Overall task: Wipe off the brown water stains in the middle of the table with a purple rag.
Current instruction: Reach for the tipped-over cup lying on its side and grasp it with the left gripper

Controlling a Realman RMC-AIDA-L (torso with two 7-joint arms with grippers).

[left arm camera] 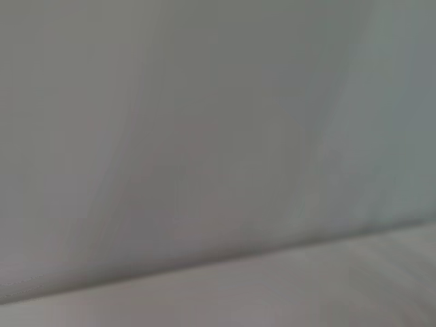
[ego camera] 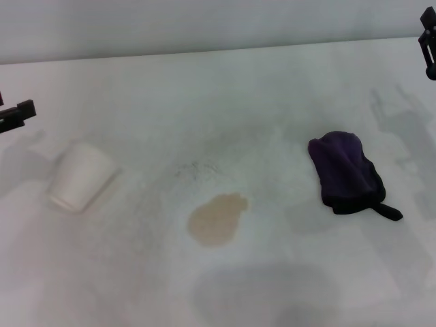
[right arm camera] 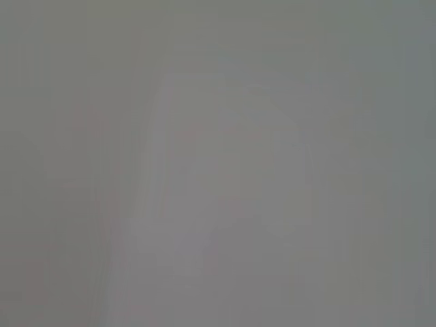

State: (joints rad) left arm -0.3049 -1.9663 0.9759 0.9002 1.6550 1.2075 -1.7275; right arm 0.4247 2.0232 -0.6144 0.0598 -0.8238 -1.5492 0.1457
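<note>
My left gripper is still up while the white cup is lying on its side. My left gripper should come down, grip its body and set the cup upright before I wipe the stain.
The brown water stain is a flat tan oval puddle with a small lobe, near the middle of the white table. The purple rag lies bunched to the right of the stain, with a short black tail pointing right. My left gripper shows only as a black part at the left edge, far from the stain. My right gripper shows only as a black part at the top right corner, above and beyond the rag. Both wrist views show only plain grey surface.
A white cup lies on its side at the left of the table, below my left gripper. The table's far edge meets a pale wall at the top. Grey shadows fall at the right and the front.
</note>
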